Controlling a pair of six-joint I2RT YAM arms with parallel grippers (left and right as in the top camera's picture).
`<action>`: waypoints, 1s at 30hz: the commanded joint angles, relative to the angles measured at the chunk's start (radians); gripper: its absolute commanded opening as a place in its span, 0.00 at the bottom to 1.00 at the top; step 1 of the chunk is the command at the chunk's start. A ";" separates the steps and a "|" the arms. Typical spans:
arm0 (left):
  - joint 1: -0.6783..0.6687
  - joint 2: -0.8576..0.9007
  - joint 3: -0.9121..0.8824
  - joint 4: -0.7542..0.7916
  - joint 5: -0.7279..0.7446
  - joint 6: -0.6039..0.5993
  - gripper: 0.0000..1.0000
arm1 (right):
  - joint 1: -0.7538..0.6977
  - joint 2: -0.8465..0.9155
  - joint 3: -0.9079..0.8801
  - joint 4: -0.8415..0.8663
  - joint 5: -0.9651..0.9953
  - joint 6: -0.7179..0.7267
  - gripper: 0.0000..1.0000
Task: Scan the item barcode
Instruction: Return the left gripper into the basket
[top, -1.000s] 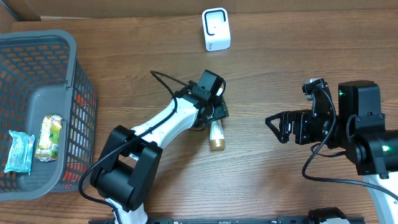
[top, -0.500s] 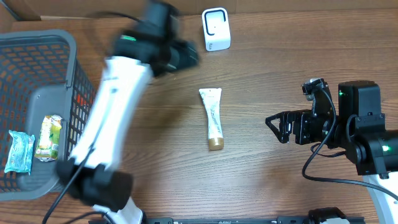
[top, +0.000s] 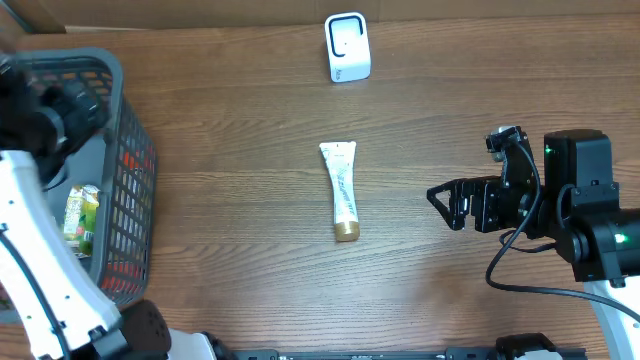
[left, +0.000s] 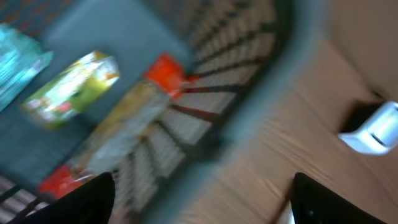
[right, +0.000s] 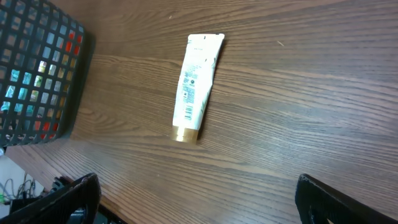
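Note:
The orange packet is clear of the green-yellow packet, so my left gripper should keep going down into the basket and close across the orange packet's middle (left: 121, 124).
The item, a white tube (top: 344, 203) with a gold cap, lies loose on the wooden table, cap toward the front edge; its printed barcode faces up in the right wrist view (right: 196, 87). A white scanner (top: 347, 47) stands at the back, blurred in the left wrist view (left: 373, 127). My left gripper (left: 199, 208) hangs open and empty over the grey basket (top: 135, 200), and its arm (top: 45, 110) shows blurred at the far left. My right gripper (top: 445, 200) is open to the right of the tube, well apart from it, with nothing between its fingers (right: 71, 199).
Inside the basket lie a green-yellow packet (top: 78, 215) and other wrapped items, among them an orange one (left: 165, 71). The basket's wall (right: 37, 68) reaches into the right wrist view at the left. Bare wood surrounds the tube.
My left arm let go of the tube, then swung away to the left and now hangs over the basket. The tube lies where it was left. The right arm has not moved.

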 joint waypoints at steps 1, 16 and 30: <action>0.110 0.007 -0.115 0.039 0.076 0.088 0.81 | 0.004 -0.007 0.024 0.006 0.003 -0.008 1.00; 0.218 0.021 -0.682 0.539 0.165 0.381 0.87 | 0.004 -0.007 0.024 0.006 0.003 -0.008 1.00; 0.214 0.036 -1.027 0.863 0.073 0.384 0.87 | 0.004 -0.007 0.024 0.006 0.003 -0.008 1.00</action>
